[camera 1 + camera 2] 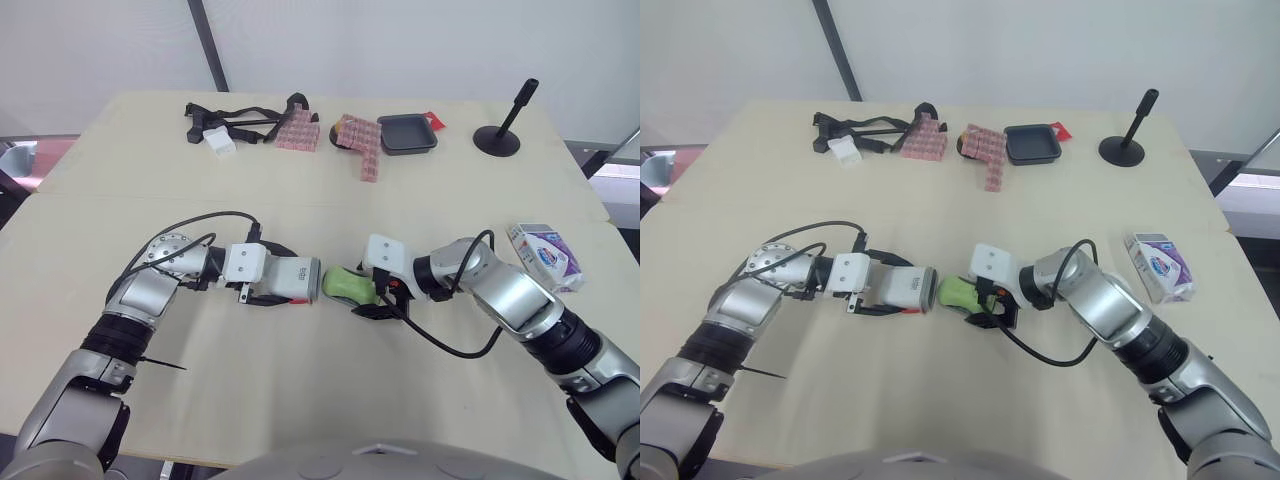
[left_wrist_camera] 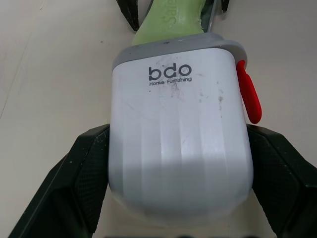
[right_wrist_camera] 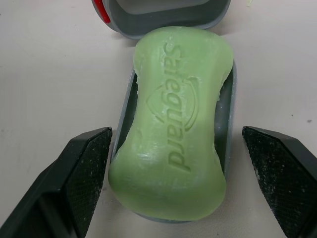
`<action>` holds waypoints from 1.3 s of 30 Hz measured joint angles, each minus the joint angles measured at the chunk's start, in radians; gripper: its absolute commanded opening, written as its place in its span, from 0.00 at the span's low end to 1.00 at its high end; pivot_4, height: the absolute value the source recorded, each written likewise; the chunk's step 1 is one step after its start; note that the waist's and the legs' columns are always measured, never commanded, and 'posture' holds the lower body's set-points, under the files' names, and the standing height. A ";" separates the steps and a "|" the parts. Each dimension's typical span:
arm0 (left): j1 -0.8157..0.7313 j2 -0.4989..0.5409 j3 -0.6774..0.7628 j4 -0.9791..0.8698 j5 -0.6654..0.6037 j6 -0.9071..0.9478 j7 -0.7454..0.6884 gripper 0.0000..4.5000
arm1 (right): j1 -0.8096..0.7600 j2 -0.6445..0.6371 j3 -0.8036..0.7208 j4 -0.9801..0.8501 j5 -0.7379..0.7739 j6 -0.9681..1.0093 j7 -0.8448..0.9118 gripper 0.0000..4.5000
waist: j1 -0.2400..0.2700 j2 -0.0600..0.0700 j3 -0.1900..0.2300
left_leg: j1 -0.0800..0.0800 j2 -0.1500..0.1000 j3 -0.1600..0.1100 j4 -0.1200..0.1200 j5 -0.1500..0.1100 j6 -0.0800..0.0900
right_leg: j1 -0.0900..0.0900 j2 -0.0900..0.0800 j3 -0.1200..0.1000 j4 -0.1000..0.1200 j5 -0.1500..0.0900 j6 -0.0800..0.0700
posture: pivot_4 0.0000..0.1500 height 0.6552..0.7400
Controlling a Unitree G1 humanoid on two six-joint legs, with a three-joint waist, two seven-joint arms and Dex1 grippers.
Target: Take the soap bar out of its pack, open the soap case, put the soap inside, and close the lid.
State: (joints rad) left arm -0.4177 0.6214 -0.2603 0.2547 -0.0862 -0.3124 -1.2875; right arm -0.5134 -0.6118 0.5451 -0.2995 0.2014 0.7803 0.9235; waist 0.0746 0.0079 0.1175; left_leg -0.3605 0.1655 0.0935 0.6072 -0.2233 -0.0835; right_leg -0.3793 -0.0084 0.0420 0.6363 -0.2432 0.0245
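Observation:
The green soap bar is tucked between raised rims (image 3: pixel 125 110), so the grey base tray (image 3: pixel 224 119) and the soap will slide into the lid together when I push.
A green soap bar (image 3: pixel 173 124) lies on the grey base tray (image 3: pixel 229 101) of the soap case at the middle of the table. My right gripper (image 1: pixel 368 296) is open, with its fingers (image 3: pixel 84 168) on either side of the soap and clear of it. The white soap case lid (image 2: pixel 178 134), marked "bdo" and with a red tab, lies on its side with its open end facing the soap (image 1: pixel 347 284). My left gripper (image 1: pixel 272 284) is shut on the lid (image 1: pixel 296 279). The purple-and-white soap pack (image 1: pixel 543 255) lies at the right.
At the far side lie a black strap bundle (image 1: pixel 235 122), a small white block (image 1: pixel 220 142), pink packs (image 1: pixel 298 132), a dark tray (image 1: pixel 407 133) and a black stand (image 1: pixel 500 135). Cables hang off both wrists.

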 measured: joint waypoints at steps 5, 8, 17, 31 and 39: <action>0.000 -0.002 0.000 0.000 0.000 0.000 0.000 0.77 | 0.004 0.018 -0.004 0.000 -0.003 0.010 -0.015 1.00 | 0.000 0.000 0.000 | 0.000 0.000 0.000 0.000 0.000 0.000 | 0.000 0.000 0.000 0.000 0.000 0.000 | 1.00 1.00; 0.000 -0.003 0.000 0.000 0.000 0.000 0.000 0.77 | 0.014 0.047 -0.022 -0.008 0.003 0.052 -0.046 1.00 | -0.001 0.000 0.000 | 0.000 0.000 0.000 0.000 0.000 0.000 | 0.000 0.000 0.000 0.000 0.000 0.000 | 1.00 1.00; 0.000 -0.005 0.000 0.000 0.001 0.000 0.004 0.77 | 0.045 0.068 -0.037 -0.082 0.004 0.161 -0.122 0.87 | 0.003 0.000 0.000 | 0.001 0.000 0.000 0.000 0.000 0.000 | 0.000 0.000 0.000 0.000 0.000 0.000 | 1.00 1.00; -0.001 -0.015 0.000 0.002 0.002 0.000 0.010 0.77 | 0.040 0.061 -0.041 -0.095 0.004 0.169 -0.129 0.57 | 0.001 0.000 0.000 | 0.002 0.000 0.000 0.000 0.000 -0.002 | 0.000 0.000 0.000 0.000 0.000 0.000 | 1.00 1.00; -0.003 -0.036 -0.001 0.002 0.002 0.006 0.015 0.77 | -0.025 -0.070 -0.034 -0.078 0.009 0.103 0.018 0.57 | 0.002 0.000 0.000 | 0.000 0.000 0.000 -0.001 0.000 -0.001 | 0.000 0.001 0.001 0.000 0.000 0.000 | 1.00 1.00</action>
State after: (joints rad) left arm -0.4203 0.5852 -0.2608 0.2569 -0.0839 -0.3067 -1.2725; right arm -0.5384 -0.6819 0.5111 -0.3774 0.2109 0.8838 0.9418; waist 0.0762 0.0081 0.1179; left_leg -0.3601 0.1658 0.0939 0.6067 -0.2235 -0.0848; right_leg -0.3790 -0.0078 0.0425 0.6362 -0.2432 0.0244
